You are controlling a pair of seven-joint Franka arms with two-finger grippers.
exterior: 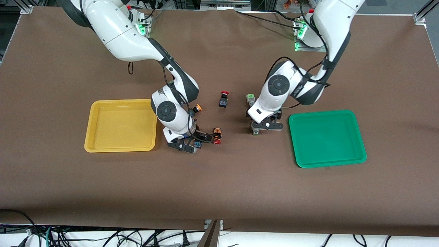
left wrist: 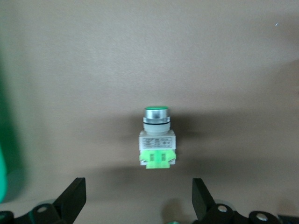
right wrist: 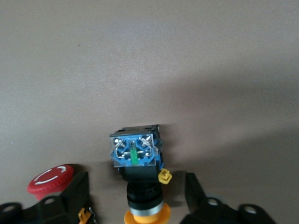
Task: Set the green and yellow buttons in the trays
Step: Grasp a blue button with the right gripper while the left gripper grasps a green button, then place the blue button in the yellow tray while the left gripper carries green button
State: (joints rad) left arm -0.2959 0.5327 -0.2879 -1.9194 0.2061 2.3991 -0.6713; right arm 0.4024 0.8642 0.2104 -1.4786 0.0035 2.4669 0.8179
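Observation:
My left gripper will uncover another green button (exterior: 250,98) by its finger when I carry the green button away, since a green bit (left wrist: 173,222) is peeking out there.
My right gripper (exterior: 196,143) is low on the table beside the yellow tray (exterior: 120,149). It is open and straddles a lying yellow button (right wrist: 140,177) with a blue-and-black body, without pinching it. A second yellow button (exterior: 197,108) lies by the right arm's wrist, partly hidden. My left gripper (exterior: 265,127) is open and raised beside the green tray (exterior: 325,137). A green button (left wrist: 158,137) lies on the table just ahead of its fingertips and also shows in the front view (exterior: 250,99). A small green bit (left wrist: 175,218) shows near one finger; I cannot tell what it is.
A red-capped black switch (exterior: 224,99) lies on its side between the two arms. Another red-capped switch (exterior: 216,140) lies right beside my right gripper, one finger hovering just above it. Both trays hold nothing. The green tray's edge (left wrist: 4,154) shows in the left wrist view.

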